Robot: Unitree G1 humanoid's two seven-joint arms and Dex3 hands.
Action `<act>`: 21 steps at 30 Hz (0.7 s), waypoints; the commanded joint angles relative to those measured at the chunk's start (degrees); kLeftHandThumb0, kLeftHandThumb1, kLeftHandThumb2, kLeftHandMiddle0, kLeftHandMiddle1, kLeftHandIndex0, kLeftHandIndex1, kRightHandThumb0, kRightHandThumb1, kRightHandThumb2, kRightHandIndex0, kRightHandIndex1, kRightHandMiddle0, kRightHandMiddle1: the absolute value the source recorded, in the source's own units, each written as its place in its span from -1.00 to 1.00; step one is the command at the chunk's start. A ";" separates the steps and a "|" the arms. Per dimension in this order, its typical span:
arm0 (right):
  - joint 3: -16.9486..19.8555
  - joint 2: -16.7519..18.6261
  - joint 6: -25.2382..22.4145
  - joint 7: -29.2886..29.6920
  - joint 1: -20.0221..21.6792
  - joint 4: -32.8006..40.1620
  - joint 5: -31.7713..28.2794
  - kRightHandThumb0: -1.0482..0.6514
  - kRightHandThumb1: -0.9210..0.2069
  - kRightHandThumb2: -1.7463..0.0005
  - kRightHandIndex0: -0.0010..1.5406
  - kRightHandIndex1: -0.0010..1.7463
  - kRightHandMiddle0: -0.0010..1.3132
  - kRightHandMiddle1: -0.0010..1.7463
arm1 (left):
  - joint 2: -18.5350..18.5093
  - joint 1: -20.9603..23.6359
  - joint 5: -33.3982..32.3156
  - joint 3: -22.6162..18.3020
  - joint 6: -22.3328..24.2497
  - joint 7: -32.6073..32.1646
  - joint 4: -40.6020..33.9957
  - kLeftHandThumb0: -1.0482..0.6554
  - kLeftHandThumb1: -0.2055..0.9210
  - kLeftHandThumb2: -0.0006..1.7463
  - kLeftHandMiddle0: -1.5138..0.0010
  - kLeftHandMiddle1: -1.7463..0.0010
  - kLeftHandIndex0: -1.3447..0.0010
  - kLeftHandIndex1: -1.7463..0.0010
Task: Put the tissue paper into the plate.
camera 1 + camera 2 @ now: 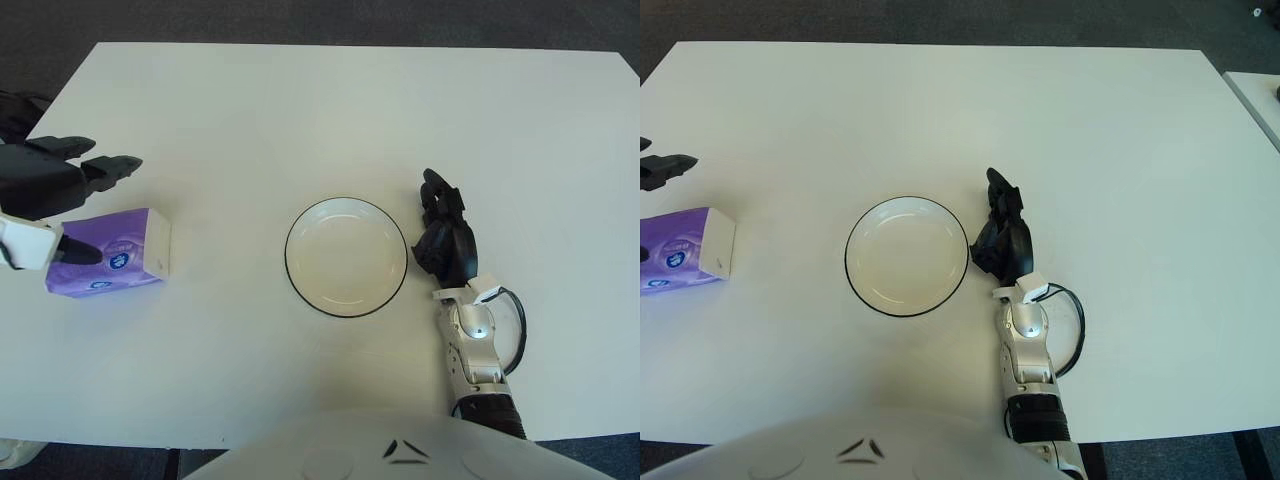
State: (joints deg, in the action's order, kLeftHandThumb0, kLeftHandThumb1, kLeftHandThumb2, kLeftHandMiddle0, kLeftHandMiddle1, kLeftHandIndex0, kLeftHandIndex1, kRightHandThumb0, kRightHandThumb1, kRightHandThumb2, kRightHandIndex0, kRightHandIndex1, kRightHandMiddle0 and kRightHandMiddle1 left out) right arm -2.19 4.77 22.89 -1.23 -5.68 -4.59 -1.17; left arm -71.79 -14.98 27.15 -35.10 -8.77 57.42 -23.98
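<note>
I expect the purple tissue pack (112, 252) to keep its block shape when I lift and carry it, because the white end (157, 243) is flat and squared.
The tissue paper is a purple pack with a white end (118, 252), lying on the white table (300, 110) at the far left. My left hand (110, 206) hovers at the pack's left side with fingers spread. Its long fingers (108, 170) reach past the pack's far edge, and its thumb (80, 254) crosses the pack's left part. The hand has not closed on the pack. The white plate with a dark rim (346, 257) stands empty in the middle of the table. My right hand (446, 238) shows just right of the plate, idle and holding nothing.
Bare table lies between the pack and the plate. A dark floor (300, 20) shows beyond the far edge. The table's left edge runs close behind my left hand. A black cable loops by my right wrist (517, 330).
</note>
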 commanded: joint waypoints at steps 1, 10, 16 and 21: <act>0.37 -0.13 -5.48 0.49 -4.45 -7.08 0.03 -0.56 -1.00 -0.21 -0.73 -1.00 -1.00 -0.41 | -1.80 2.28 -0.30 1.93 1.40 1.53 0.18 -1.00 1.00 -0.50 1.00 1.00 1.00 1.00; 0.58 -0.21 -5.85 0.15 -4.36 -7.09 -0.51 -0.56 -1.00 -0.20 -0.72 -0.99 -1.00 -0.41 | -3.66 5.68 -1.45 6.74 4.02 4.35 0.95 -1.00 1.00 -0.56 1.00 1.00 1.00 1.00; 0.68 -0.35 -6.07 0.21 -4.56 -6.79 -0.36 -0.57 -1.00 -0.21 -0.73 -1.00 -1.00 -0.42 | -4.34 6.76 -0.99 8.98 5.78 5.95 0.89 -1.00 1.00 -0.56 1.00 1.00 1.00 1.00; 0.79 -0.45 -6.28 0.41 -4.77 -6.43 -0.15 -0.58 -1.00 -0.21 -0.74 -1.00 -1.00 -0.43 | -5.46 7.32 -1.02 10.31 7.29 8.22 0.41 -1.00 1.00 -0.54 1.00 1.00 1.00 1.00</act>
State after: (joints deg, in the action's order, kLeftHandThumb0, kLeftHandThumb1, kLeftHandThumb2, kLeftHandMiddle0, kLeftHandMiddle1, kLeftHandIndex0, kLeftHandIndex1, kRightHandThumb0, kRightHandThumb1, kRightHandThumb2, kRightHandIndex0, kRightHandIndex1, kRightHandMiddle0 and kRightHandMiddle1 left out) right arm -1.78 4.66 22.72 -1.17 -5.55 -4.60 -1.23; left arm -75.46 -8.39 25.84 -25.66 -2.47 64.07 -23.26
